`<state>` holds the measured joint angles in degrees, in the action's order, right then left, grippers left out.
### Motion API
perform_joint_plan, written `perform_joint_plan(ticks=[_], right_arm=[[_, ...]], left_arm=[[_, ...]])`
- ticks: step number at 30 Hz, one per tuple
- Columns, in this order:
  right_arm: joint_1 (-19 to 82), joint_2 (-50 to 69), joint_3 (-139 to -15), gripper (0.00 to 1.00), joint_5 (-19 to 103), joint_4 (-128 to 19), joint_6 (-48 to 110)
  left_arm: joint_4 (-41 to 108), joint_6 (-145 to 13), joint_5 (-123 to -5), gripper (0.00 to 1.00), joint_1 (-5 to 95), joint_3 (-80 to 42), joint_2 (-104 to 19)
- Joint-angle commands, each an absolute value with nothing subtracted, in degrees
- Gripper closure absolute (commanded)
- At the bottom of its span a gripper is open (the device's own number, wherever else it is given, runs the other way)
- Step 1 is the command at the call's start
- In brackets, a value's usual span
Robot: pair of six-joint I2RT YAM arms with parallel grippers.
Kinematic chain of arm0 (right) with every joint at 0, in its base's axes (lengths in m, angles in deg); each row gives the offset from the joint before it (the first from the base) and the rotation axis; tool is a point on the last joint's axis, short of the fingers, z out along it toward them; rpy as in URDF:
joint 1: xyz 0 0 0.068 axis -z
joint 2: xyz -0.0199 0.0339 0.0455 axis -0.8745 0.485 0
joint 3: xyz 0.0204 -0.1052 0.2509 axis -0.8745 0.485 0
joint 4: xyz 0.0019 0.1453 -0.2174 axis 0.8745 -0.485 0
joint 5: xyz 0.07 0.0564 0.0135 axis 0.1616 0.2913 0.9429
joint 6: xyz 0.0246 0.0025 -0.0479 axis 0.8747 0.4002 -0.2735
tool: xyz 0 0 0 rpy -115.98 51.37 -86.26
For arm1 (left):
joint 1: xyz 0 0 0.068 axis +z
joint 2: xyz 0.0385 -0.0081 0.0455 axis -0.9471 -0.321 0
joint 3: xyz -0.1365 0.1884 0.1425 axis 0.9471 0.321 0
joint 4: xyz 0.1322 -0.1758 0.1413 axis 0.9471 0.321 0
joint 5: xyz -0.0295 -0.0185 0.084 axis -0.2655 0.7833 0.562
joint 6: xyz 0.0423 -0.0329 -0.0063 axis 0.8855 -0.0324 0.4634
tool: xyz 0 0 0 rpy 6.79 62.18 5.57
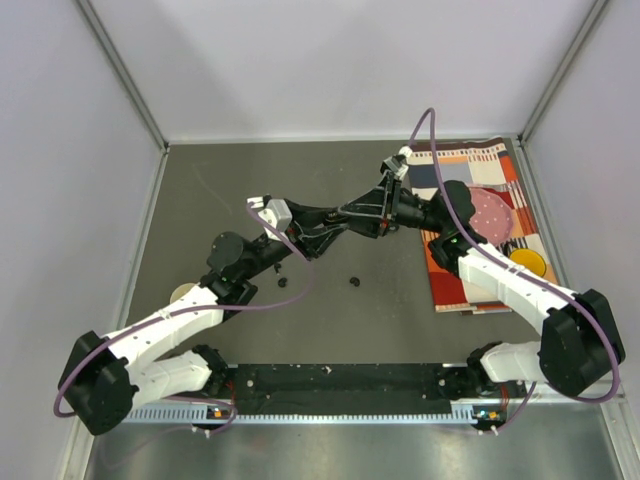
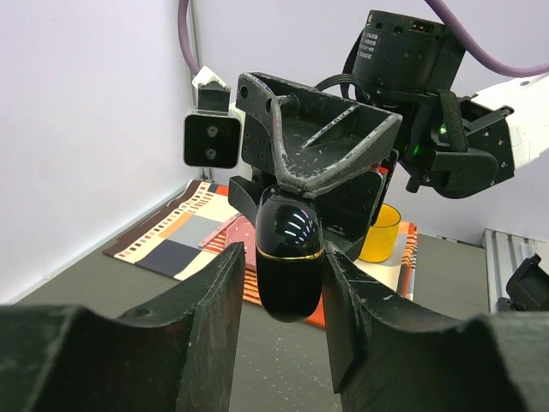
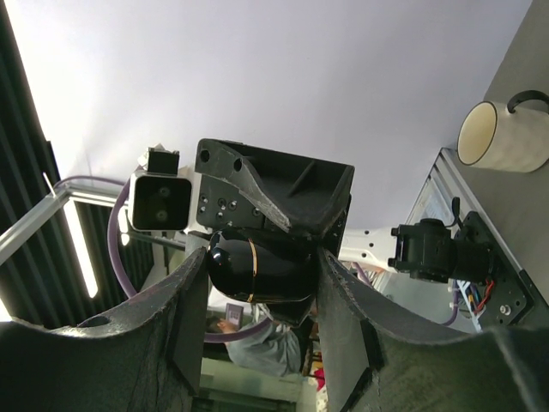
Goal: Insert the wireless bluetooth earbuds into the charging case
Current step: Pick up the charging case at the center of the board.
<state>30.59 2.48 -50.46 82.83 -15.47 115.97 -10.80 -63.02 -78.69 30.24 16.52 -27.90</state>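
Note:
Next, I close my left gripper on the charging case (image 3: 262,266), on its sides (image 2: 264,287), before my right gripper opens to get an earbud. My right gripper is shut on the charging case now.
A glossy black oval charging case (image 2: 290,257) with a gold seam hangs in the air over the middle of the table. My right gripper (image 3: 262,292) is shut on it end to end, and the case (image 3: 249,266) spans its jaws. My left gripper (image 2: 283,296) faces it and straddles the case's sides: one finger touches, the other stands a sliver off. In the top view both grippers meet, left (image 1: 345,218) and right (image 1: 378,208), hiding the case. A few tiny black earbuds (image 1: 352,280) (image 1: 283,282) lie on the grey table below.
A striped, colourful mat (image 1: 480,160) lies at the right with a yellow cup (image 1: 527,263) and a pink disc (image 1: 490,212) on it. A cream mug (image 1: 183,293) sits by the left arm. White walls close in the table at the back and on both sides.

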Motion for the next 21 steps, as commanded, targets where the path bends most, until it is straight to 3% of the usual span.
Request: perform_joint_plan(ticks=[1, 6, 12, 17, 20, 21], right_arm=[[30.0, 1.9, -51.0, 0.86, 83.2, -14.3, 114.7], [30.0, 1.9, -51.0, 0.86, 83.1, -14.5, 114.3], [30.0, 1.6, -51.6, 0.85, 83.0, -16.9, 112.5], [30.0, 0.5, -52.8, 0.80, 82.6, -19.5, 109.3], [30.0, -1.5, -55.4, 0.63, 81.8, -26.5, 102.2], [30.0, -2.2, -57.3, 0.46, 81.5, -32.2, 97.5]], left_arm=[[-13.1, -62.4, -77.9, 0.53, 29.8, 14.3, -28.0], [-12.5, -62.1, -78.1, 0.59, 29.7, 14.0, -28.2], [-12.0, -61.6, -78.1, 0.82, 29.5, 14.1, -28.2], [-11.6, -60.9, -77.6, 0.94, 29.4, 14.8, -28.2], [-16.4, -61.5, -75.4, 1.00, 29.5, 18.6, -27.5], [-21.2, -61.8, -75.3, 1.00, 29.4, 20.0, -27.4]])
